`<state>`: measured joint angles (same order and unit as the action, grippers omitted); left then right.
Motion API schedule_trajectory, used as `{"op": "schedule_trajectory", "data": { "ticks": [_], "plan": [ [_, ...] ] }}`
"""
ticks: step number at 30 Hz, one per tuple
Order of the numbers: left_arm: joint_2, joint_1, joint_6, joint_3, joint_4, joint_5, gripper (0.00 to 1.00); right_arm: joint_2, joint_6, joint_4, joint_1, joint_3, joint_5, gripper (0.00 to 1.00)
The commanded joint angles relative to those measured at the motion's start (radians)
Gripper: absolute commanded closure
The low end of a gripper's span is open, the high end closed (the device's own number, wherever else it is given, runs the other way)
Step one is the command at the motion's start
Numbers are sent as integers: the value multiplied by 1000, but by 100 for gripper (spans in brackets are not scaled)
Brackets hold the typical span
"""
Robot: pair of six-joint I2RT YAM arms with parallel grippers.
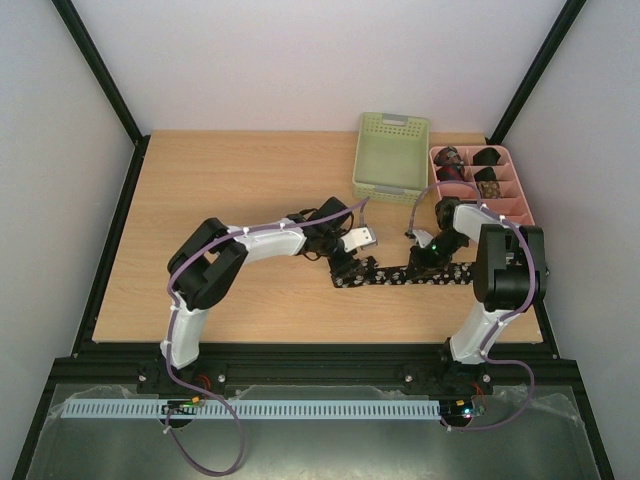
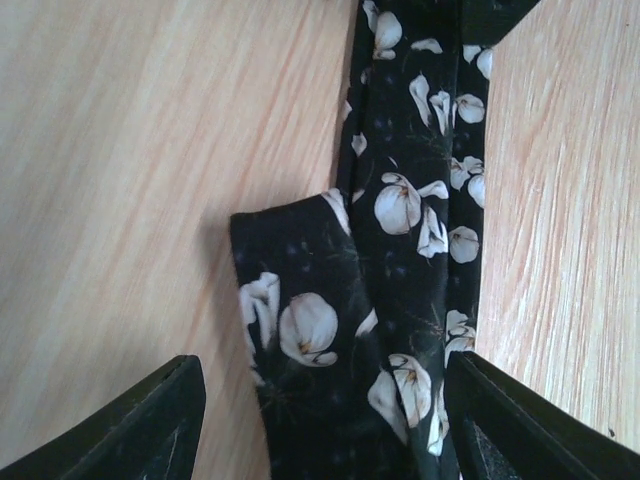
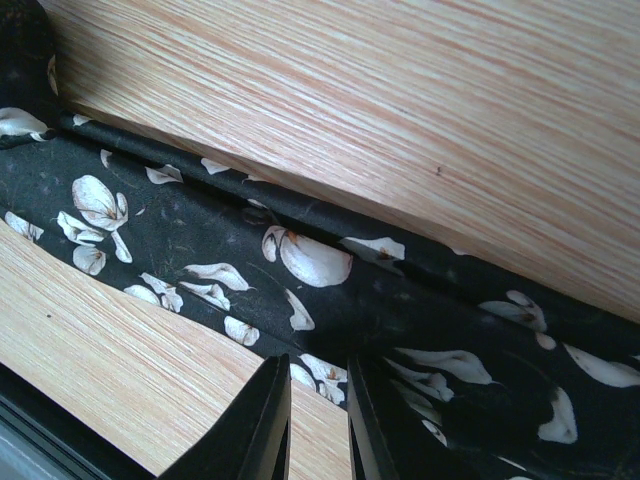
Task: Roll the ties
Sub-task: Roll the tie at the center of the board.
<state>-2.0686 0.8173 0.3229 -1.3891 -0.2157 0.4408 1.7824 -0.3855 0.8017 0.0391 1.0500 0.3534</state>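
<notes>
The tie's folded end (image 2: 300, 310) runs at a slant off the part of the tie under it, so the robot's right gripper should pinch the folded end's tip (image 2: 288, 222) while the left gripper pulls the fold out straight.
The long black tie (image 1: 395, 273) with pale flowers lies flat across the table's right middle. In the left wrist view the tie (image 2: 410, 200) has its end folded back on itself, and that fold lies between my fingers. My left gripper (image 1: 345, 262) (image 2: 322, 360) is open, its jaws wide apart on either side of the folded end. My right gripper (image 1: 425, 255) (image 3: 318, 358) stands at the near edge of the tie (image 3: 200, 230), jaws almost together, holding nothing. Small rolled ties in dark red (image 1: 450, 172), black (image 1: 488, 156) and brown (image 1: 487, 188) sit in a tray.
A pink compartment tray (image 1: 527, 205) holding the rolled ties stands at the back right. A pale green basket (image 1: 392, 155) stands beside it at the back middle. Black frame posts run along the table's sides.
</notes>
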Motion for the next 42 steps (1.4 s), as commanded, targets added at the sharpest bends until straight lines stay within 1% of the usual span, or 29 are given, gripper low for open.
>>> {"op": "schedule_trajectory", "data": {
  "ticks": [1, 3, 6, 8, 10, 12, 15, 18, 20, 22, 29, 32, 35, 42],
  "plan": [
    [-73, 10, -25, -45, -65, 76, 32, 24, -8, 12, -2, -14, -1, 82],
    [-99, 11, -28, -59, -82, 80, 37, 32, -9, 6, -2, -19, -7, 82],
    [-98, 10, -31, -57, -77, 55, 50, 35, -9, -2, -2, -28, -13, 82],
    [-46, 9, -22, -17, -29, 53, 58, 35, -9, 3, -2, -27, -9, 82],
    [30, 11, 0, 53, 46, 60, 60, 30, -10, 6, -2, -28, -4, 82],
    [86, 13, 38, 105, 82, 58, 61, 28, -10, 8, -2, -32, -2, 82],
    [123, 18, 93, 138, 78, 46, 62, 28, -10, 5, -2, -43, -6, 82],
    [114, 34, 154, 146, 37, 19, 62, 27, -6, 9, -2, -37, 3, 82],
    [106, 52, 175, 158, 32, -10, 60, 24, 3, 18, -2, -23, 19, 82],
    [94, 70, 190, 173, 35, -45, 58, 13, 9, 35, -2, -4, 66, 82],
    [47, 83, 181, 213, 61, -138, 57, -21, 39, 105, -5, 78, 298, 77],
    [38, 76, 156, 212, 53, -162, 59, -16, 70, 118, -16, 105, 393, 74],
    [60, 62, 135, 233, 72, -121, 60, -8, 108, 102, -43, 106, 435, 73],
    [70, 60, 126, 240, 82, -124, 59, 69, 158, 70, -125, 96, 479, 72]
  ]
}}
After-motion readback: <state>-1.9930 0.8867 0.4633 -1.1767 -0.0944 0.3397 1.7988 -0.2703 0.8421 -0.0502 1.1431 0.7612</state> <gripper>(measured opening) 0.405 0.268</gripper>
